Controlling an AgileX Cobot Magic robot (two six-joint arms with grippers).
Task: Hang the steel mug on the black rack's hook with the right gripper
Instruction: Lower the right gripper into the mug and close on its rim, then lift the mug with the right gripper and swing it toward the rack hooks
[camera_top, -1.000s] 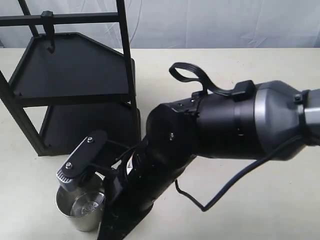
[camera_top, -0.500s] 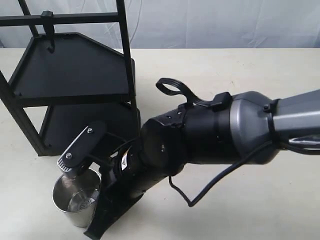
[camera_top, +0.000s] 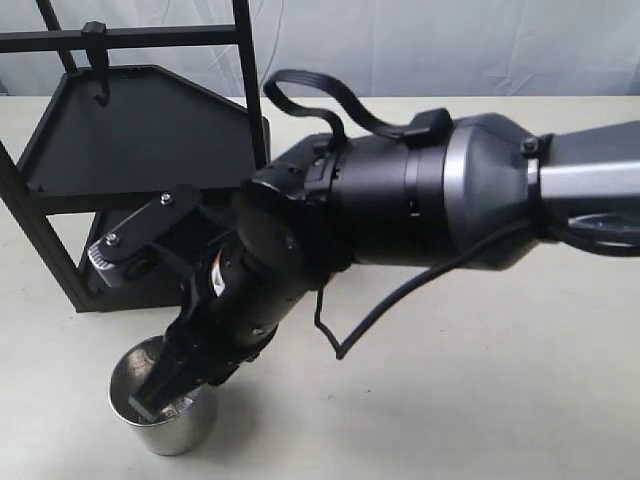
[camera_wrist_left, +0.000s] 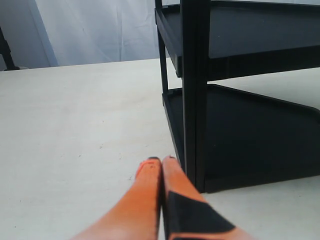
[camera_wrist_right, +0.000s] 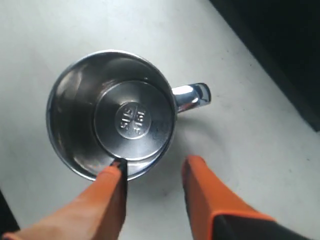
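I should turn my right gripper's open fingers square to the mug's rim (camera_wrist_right: 151, 167), nearer the mug's handle, because the mug's rim slants across them. Then I should pinch it before lifting.
The steel mug (camera_wrist_right: 112, 117) stands upright on the pale table, its looped handle (camera_wrist_right: 192, 96) pointing toward the black rack (camera_top: 150, 130). My right gripper (camera_wrist_right: 155, 165) is open above it. One orange finger (camera_wrist_right: 107, 192) has its tip over the mug's rim and the other finger (camera_wrist_right: 202, 192) is outside the wall. In the exterior view the mug (camera_top: 185, 432) shows under the right gripper (camera_top: 150, 400). The hook (camera_top: 97, 60) hangs from the rack's top crossbar, empty. My left gripper (camera_wrist_left: 161, 162) is shut on nothing, low beside the rack's post (camera_wrist_left: 195, 95).
The right arm's thick black body (camera_top: 400, 215) and its loose cable (camera_top: 400, 300) stretch across the table in front of the rack's lower shelf (camera_wrist_left: 250, 135). A white curtain (camera_top: 450, 40) backs the scene.
The right arm has swung up and toward the rack, and its wrist has turned so the fingers now point down over the mug. The mug has stayed about where it was.
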